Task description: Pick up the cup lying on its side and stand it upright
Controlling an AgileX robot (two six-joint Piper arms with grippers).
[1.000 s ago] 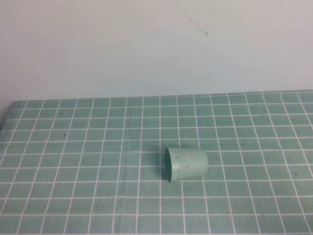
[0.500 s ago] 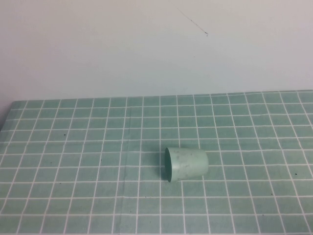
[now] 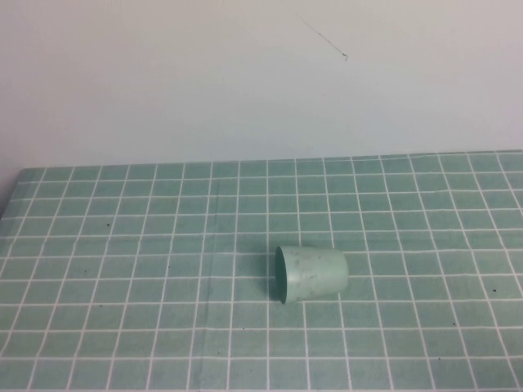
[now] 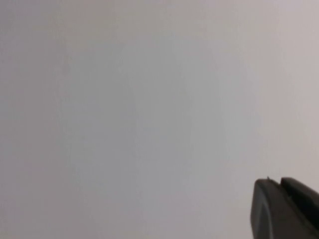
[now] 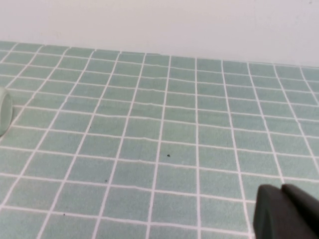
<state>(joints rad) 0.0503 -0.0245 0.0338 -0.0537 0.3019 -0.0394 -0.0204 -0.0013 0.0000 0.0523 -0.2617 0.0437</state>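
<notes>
I should reach in at the cup's rim (image 3: 279, 259) with my left gripper, since the cup's opening (image 3: 283, 278) faces that gripper's side, away from my right gripper.
The pale mint-green cup (image 3: 312, 273) lies on its side on the green tiled tablecloth (image 3: 122, 269), a little right of the middle, its open mouth facing left. A sliver of it shows at the edge of the right wrist view (image 5: 3, 112). Neither arm shows in the high view. My right gripper (image 5: 280, 187) hangs over bare tiles well away from the cup, its dark fingers (image 5: 266, 209) pressed together and empty. My left gripper (image 4: 280, 181) faces the blank wall, its fingers (image 4: 266, 209) together and empty.
A plain white wall (image 3: 245, 82) rises behind the table's far edge. The cloth's left edge (image 3: 10, 200) shows at the far left. Small dark specks dot the tiles.
</notes>
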